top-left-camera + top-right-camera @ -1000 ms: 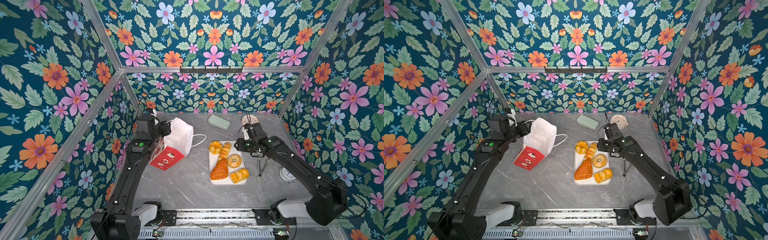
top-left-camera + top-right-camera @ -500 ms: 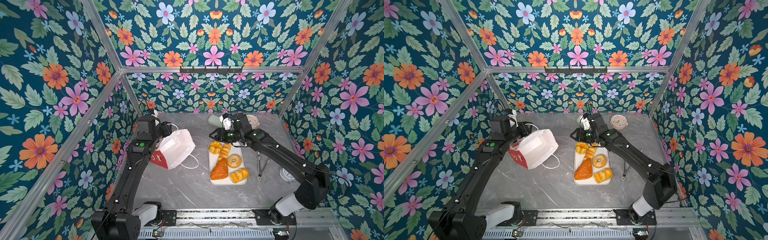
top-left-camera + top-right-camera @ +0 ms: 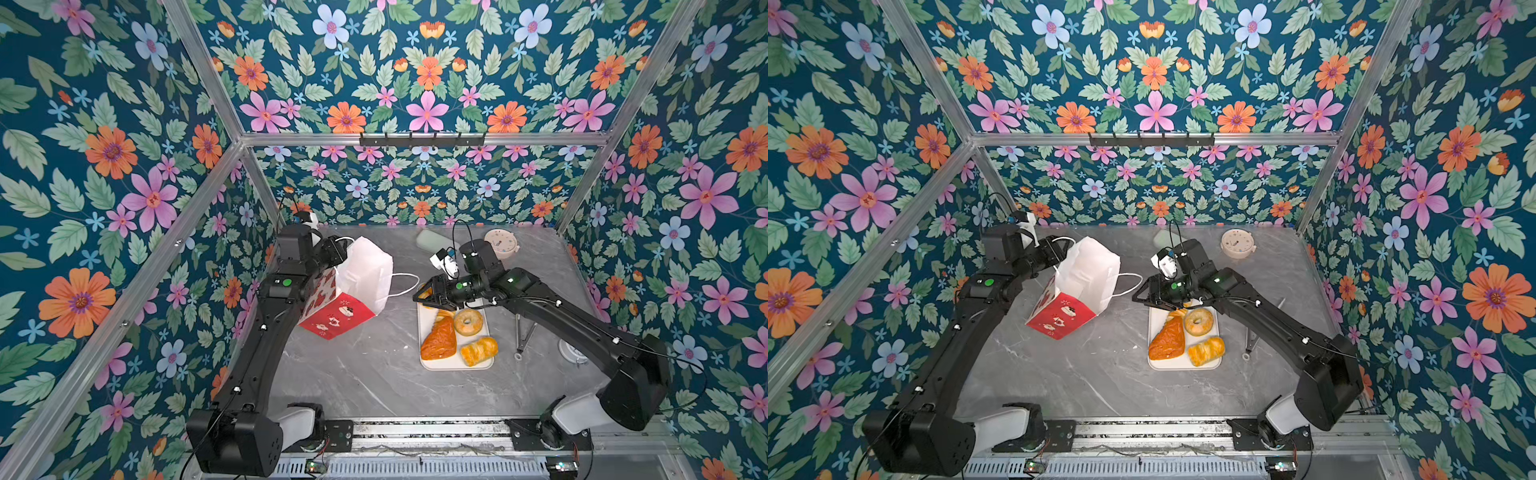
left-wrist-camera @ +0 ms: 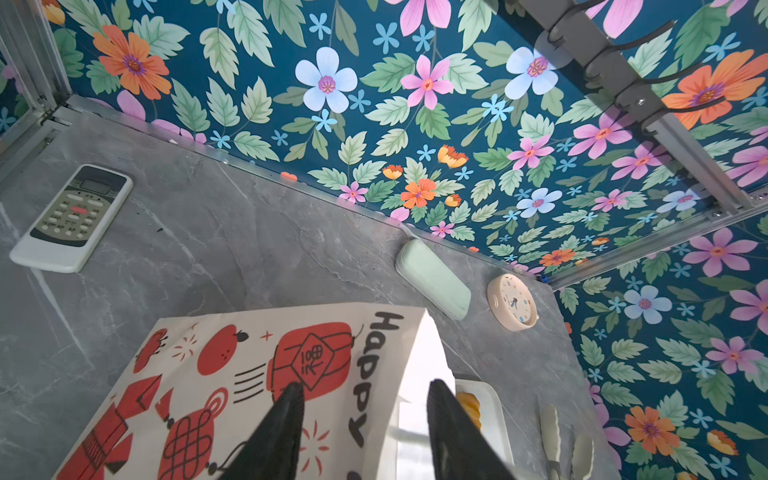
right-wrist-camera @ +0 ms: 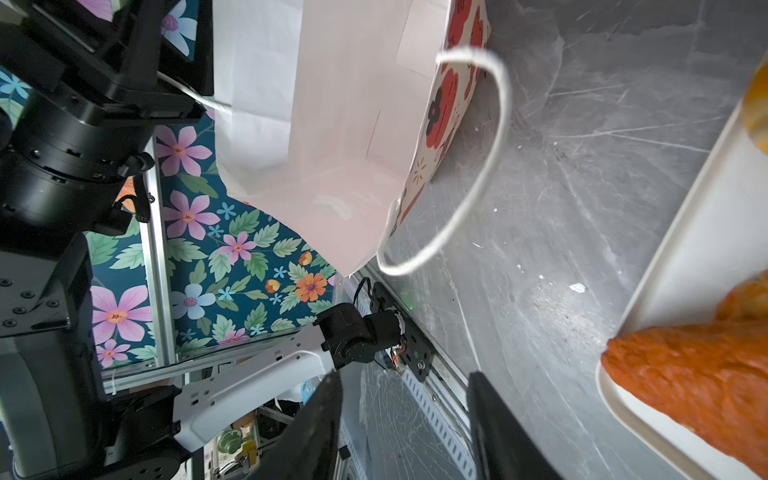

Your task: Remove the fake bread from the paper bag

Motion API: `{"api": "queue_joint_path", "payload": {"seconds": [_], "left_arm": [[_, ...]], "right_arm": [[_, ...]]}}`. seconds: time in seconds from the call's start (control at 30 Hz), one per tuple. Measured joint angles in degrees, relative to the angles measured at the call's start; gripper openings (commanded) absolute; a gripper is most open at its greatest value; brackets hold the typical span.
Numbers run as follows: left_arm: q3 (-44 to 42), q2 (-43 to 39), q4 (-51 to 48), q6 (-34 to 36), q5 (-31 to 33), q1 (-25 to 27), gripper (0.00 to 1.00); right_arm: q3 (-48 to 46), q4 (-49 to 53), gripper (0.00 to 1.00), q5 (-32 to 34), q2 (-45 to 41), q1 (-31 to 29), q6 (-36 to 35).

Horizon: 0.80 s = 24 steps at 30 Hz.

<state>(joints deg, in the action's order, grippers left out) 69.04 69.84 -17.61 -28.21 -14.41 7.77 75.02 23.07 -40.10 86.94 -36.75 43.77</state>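
The paper bag [image 3: 348,293] hangs at a tilt from my left gripper, so I should grab the free cord handle [image 3: 412,279] with my right gripper to help set the bag upright.
The paper bag [image 3: 365,270], white with a red printed base, hangs tilted off the table with its mouth toward the tray. My left gripper [image 3: 343,251] is part open through one of its cord handles; in the left wrist view the fingers [image 4: 291,415] straddle the printed side. Through the mouth the bag's inside [image 5: 332,124] looks bare. Fake bread lies on the white tray [image 3: 457,365]: a croissant [image 3: 438,340], a bagel [image 3: 468,322], a twisted roll [image 3: 478,351] and a partly hidden loaf [image 3: 444,313]. My right gripper [image 3: 426,293] hovers open over the tray's far end, facing the bag, with nothing between its fingers.
A remote control [image 4: 70,218] lies at the back left. A pale green case [image 3: 432,241] and a round clock [image 3: 500,243] sit by the back wall. Tongs [image 3: 523,336] lie right of the tray. The bag's other cord handle [image 3: 405,284] loops toward the right gripper.
The left gripper barely moved while the bag tipped onto its side, then swung back. The right arm swung from right of the tray, round its far end, to face the bag's mouth.
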Motion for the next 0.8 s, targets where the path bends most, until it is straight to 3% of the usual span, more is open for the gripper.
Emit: {"api": "queue_joint_path", "payload": {"seconds": [0.67, 0.73, 0.8], "left_arm": [[0.35, 0.04, 1.05, -0.37, -0.63, 0.00, 0.51], [0.44, 0.00, 1.27, -0.37, -0.63, 0.00, 0.51], [0.44, -0.04, 1.27, -0.37, -0.66, 0.00, 0.51]], "right_arm": [[8.11, -3.54, 0.49, -0.22, 9.35, -0.68, -0.50], [7.61, -3.08, 0.44, -0.24, 10.32, -0.68, -0.46], [7.65, -3.15, 0.32, -0.26, 10.56, -0.68, -0.46]]}}
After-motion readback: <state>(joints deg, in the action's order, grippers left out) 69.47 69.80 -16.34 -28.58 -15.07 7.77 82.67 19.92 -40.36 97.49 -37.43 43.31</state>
